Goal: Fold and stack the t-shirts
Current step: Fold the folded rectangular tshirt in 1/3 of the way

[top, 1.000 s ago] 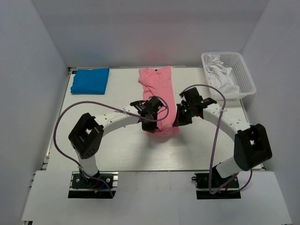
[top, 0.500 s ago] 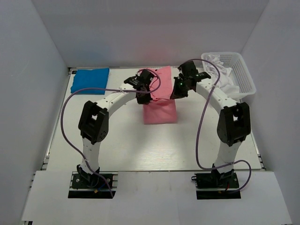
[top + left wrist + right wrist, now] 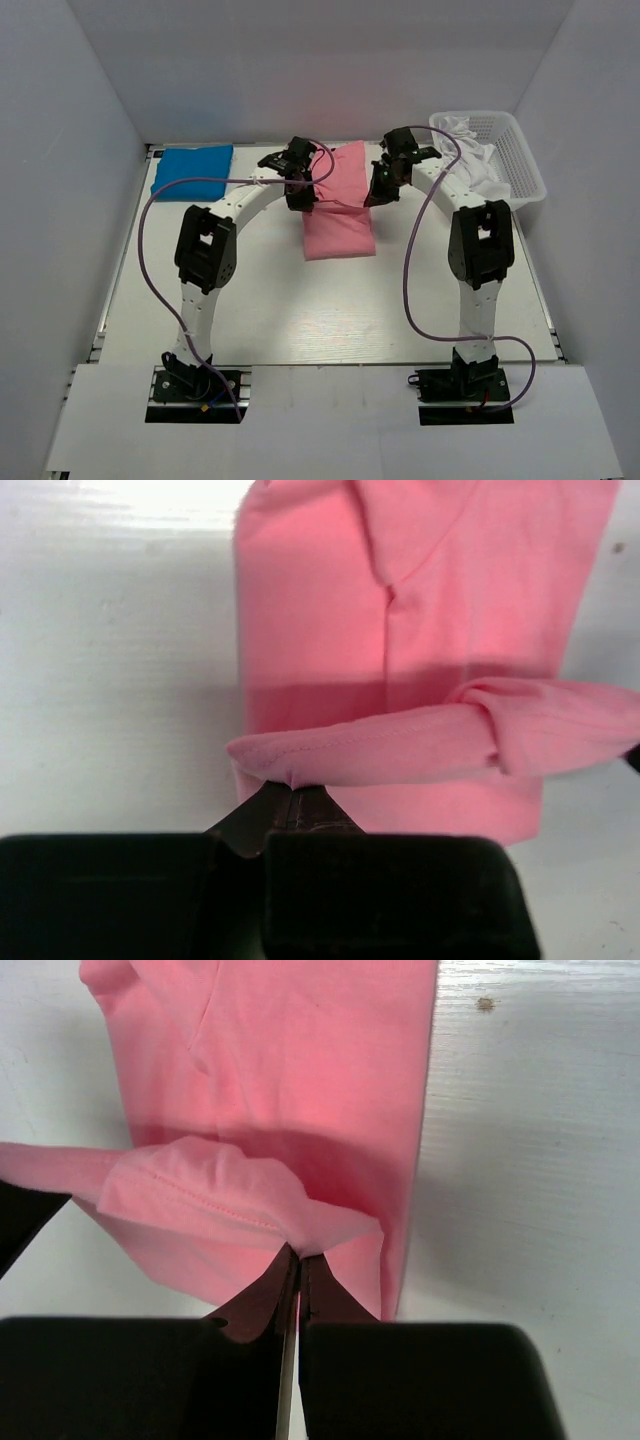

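Observation:
My left gripper should keep bringing the lifted hem (image 3: 340, 206) down toward the back until it rests there, because the hem reaches across the flat lower layer (image 3: 346, 182) from side to side.
A pink t-shirt (image 3: 340, 205) lies at the table's centre back, partly folded. My left gripper (image 3: 305, 197) is shut on the hem at the shirt's left side (image 3: 290, 780). My right gripper (image 3: 374, 194) is shut on the hem at its right side (image 3: 300, 1250). Both hold the hemmed edge (image 3: 400, 750) lifted above the rest of the shirt, stretched between them. The lower layer (image 3: 300, 1050) lies flat beneath. A folded blue t-shirt (image 3: 192, 171) lies at the back left. White t-shirts (image 3: 470, 160) fill a basket at the back right.
The white plastic basket (image 3: 525, 165) stands at the back right corner. Bare white table (image 3: 330, 310) lies in front of the pink shirt. Purple cables arch from both arms over the table.
Both grippers have carried the pink shirt's near edge from the table's middle toward the back, folding it over the rest. The arms are now stretched far out.

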Robot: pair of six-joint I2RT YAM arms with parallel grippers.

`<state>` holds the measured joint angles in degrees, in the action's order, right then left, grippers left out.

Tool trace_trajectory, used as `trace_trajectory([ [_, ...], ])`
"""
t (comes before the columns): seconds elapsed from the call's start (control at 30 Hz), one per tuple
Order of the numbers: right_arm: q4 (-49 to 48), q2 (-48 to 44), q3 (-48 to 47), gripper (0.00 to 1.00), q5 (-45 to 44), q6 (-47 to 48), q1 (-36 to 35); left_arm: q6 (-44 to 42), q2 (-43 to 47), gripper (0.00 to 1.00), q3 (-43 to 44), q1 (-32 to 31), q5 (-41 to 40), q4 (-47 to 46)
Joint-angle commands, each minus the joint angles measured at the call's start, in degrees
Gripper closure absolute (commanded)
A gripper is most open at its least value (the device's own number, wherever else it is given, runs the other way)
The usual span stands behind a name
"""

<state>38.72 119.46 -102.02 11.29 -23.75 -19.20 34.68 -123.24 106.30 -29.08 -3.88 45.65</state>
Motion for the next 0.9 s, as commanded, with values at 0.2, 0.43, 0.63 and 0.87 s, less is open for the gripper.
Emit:
trace_trajectory([
  [0.2,-4.4,3.7,-5.5,1.00,0.4,-0.4,1.0,-2.5,-3.8,1.00,6.5,1.1,3.6,-3.1],
  [0.43,-4.2,6.3,-7.8,1.00,-0.1,-2.4,2.0,-3.9,-7.1,1.00,10.0,2.9,5.5,-3.7],
  [0.63,-7.3,10.2,-9.5,0.92,7.1,-2.2,2.8,-4.5,-8.3,0.99,10.0,3.9,6.7,-6.0],
  [0.87,-17.4,14.3,-17.8,0.10,10.9,-6.1,4.9,2.0,-15.8,0.00,24.5,9.4,4.8,-4.9],
])
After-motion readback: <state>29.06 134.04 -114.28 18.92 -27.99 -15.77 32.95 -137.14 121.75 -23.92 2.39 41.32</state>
